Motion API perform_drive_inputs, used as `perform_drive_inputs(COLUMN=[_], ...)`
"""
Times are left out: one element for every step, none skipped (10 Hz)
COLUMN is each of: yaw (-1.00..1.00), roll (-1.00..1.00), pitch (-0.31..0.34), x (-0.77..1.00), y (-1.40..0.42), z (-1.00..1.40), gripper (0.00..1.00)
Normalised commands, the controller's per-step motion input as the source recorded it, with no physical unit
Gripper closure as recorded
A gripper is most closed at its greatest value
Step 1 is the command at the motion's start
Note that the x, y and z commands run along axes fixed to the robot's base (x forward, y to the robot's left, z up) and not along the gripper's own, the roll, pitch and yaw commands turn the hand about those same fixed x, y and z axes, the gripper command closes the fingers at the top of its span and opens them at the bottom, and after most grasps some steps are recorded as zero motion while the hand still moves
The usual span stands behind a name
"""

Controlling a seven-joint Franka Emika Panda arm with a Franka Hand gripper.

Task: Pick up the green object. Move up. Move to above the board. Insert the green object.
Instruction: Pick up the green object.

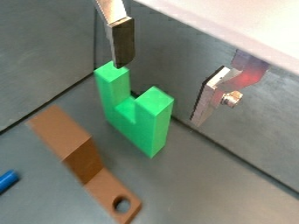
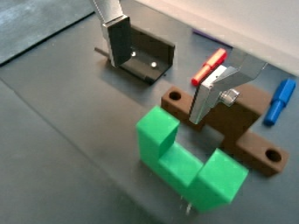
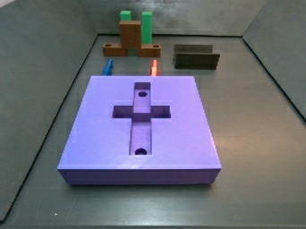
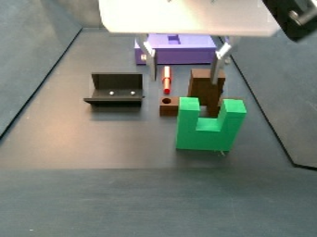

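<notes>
I expect the green object (image 1: pixel 149 121) to come up in one piece and stay upright when I lift it off-centre by a leg, because the thick legs join in a shared base (image 1: pixel 125 115).
The green object (image 4: pixel 207 125) stands on the floor with two thick legs pointing up around a central gap; it also shows in both wrist views (image 1: pixel 135 109) (image 2: pixel 187 157) and at the far end in a side view (image 3: pixel 135 27). My gripper (image 4: pixel 181 60) is open and empty, just above and a little behind the green object. One finger (image 1: pixel 121 39) hangs over one leg, the other finger (image 1: pixel 216 92) is off to the side. The board (image 3: pixel 180 134), a purple slab with a cross-shaped recess, lies apart from them; only its edge (image 4: pixel 180 46) shows behind the gripper.
A brown stepped block (image 4: pixel 205 93) stands right behind the green object, also in the wrist views (image 2: pixel 239 131) (image 1: pixel 82 153). The dark fixture (image 4: pixel 114 90) (image 2: pixel 146 57) stands to one side. A red piece (image 4: pixel 165 81) and a blue piece (image 2: pixel 278 101) lie near the brown block.
</notes>
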Motion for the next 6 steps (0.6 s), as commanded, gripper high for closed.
perform_drive_inputs(yaw=[-0.09, -0.05, -0.05, -0.04, -0.05, -0.04], roll=[0.00, 0.00, 0.00, 0.00, 0.01, 0.00], pitch=[-0.020, -0.046, -0.011, 0.000, 0.000, 0.000], x=[0.01, 0.00, 0.05, 0.06, 0.00, 0.02], y=[0.11, 0.11, 0.08, 0.08, 0.10, 0.05], z=[-0.37, -0.44, -0.34, -0.25, -0.18, -0.14], gripper=[0.00, 0.00, 0.00, 0.00, 0.00, 0.00])
